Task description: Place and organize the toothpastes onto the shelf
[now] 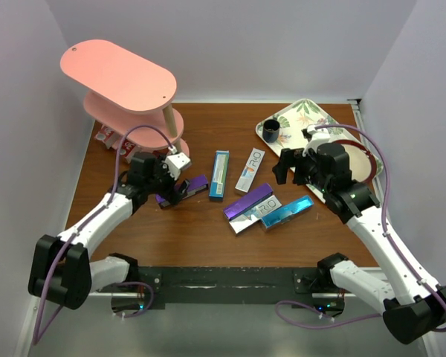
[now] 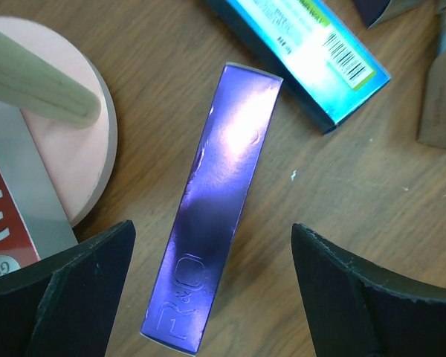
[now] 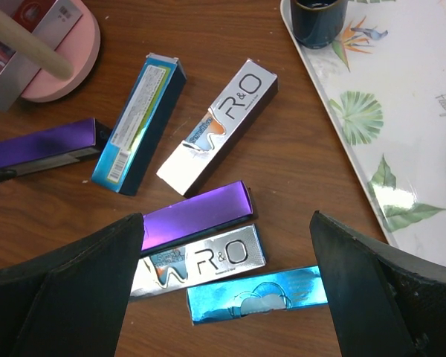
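Next, I turn the purple toothpaste (image 1: 195, 186) end-on with my left gripper, as it lies crosswise in front of the pink shelf, and grip its near end (image 2: 181, 297) before shelving.
The pink shelf (image 1: 119, 74) stands at the back left, with red toothpastes (image 1: 108, 137) on its bottom board. My left gripper (image 1: 180, 192) hangs open over a purple toothpaste (image 2: 215, 208), a finger on each side and a gap at both; the left wrist view shows the shelf base (image 2: 74, 163) beside it. A teal toothpaste (image 1: 219, 173) and a silver one (image 1: 250, 169) lie mid-table. My right gripper (image 3: 227, 216) is open above a cluster of purple (image 3: 197, 216), silver (image 3: 201, 260) and blue (image 3: 256, 294) toothpastes, holding nothing.
A leaf-patterned tray (image 1: 312, 119) sits at the back right with a dark cup (image 1: 272, 132) and a maroon-rimmed plate (image 1: 360, 160) on it. White walls close in the left, right and back. A wooden post (image 2: 37, 82) rises close to the left gripper.
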Tool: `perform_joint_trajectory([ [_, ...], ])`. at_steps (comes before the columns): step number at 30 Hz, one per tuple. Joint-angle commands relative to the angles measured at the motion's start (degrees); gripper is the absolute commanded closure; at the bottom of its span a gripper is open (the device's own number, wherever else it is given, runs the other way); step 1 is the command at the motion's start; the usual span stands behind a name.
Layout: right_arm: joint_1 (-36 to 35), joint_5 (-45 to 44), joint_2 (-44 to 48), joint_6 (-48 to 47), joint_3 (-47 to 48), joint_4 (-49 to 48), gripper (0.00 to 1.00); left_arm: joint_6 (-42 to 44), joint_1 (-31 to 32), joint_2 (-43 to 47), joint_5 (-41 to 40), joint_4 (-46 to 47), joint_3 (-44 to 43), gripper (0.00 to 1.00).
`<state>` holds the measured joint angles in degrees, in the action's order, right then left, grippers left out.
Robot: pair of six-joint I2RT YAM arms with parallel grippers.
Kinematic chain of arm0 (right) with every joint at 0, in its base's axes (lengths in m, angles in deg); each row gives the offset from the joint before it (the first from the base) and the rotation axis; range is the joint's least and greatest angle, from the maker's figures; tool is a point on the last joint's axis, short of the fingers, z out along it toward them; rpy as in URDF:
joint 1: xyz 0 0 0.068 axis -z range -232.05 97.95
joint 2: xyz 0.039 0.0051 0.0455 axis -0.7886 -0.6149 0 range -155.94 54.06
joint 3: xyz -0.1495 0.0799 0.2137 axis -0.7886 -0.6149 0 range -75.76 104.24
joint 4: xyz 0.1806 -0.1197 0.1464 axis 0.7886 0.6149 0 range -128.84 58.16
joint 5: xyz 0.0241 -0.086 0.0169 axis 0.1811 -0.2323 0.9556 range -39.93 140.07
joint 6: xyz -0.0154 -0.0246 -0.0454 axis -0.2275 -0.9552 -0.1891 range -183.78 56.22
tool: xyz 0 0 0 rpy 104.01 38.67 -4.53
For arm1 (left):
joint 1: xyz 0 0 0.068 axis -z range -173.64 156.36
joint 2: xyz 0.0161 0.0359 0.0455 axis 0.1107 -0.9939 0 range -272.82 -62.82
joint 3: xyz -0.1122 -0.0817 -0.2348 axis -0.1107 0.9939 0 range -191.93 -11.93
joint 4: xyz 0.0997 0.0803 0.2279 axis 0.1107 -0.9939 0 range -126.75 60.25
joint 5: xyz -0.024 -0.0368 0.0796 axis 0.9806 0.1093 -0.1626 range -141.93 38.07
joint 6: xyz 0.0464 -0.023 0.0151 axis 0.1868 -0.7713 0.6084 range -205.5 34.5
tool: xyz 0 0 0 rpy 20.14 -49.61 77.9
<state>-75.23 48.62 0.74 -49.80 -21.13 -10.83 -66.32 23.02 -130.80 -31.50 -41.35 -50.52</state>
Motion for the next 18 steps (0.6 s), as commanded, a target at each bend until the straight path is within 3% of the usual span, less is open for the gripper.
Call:
perform_joint_trajectory([
  [1, 0.2, 1.4, 0.1, -1.0, -0.1, -1.9, 0.02, 1.4, 1.8, -2.6, -5.7, -1.0, -2.2, 0.08],
  [10, 0.3, 1.4, 0.1, -0.9, -0.3, -2.2, 0.02, -0.1, 2.8, -6.3, -8.9, -1.8, -2.5, 0.09],
  [18, 0.2, 1.3, 0.1, -0.9, -0.4, -2.0, 0.02, -3.0, 8.1, -7.2, -11.9, -6.5, -4.5, 0.08],
])
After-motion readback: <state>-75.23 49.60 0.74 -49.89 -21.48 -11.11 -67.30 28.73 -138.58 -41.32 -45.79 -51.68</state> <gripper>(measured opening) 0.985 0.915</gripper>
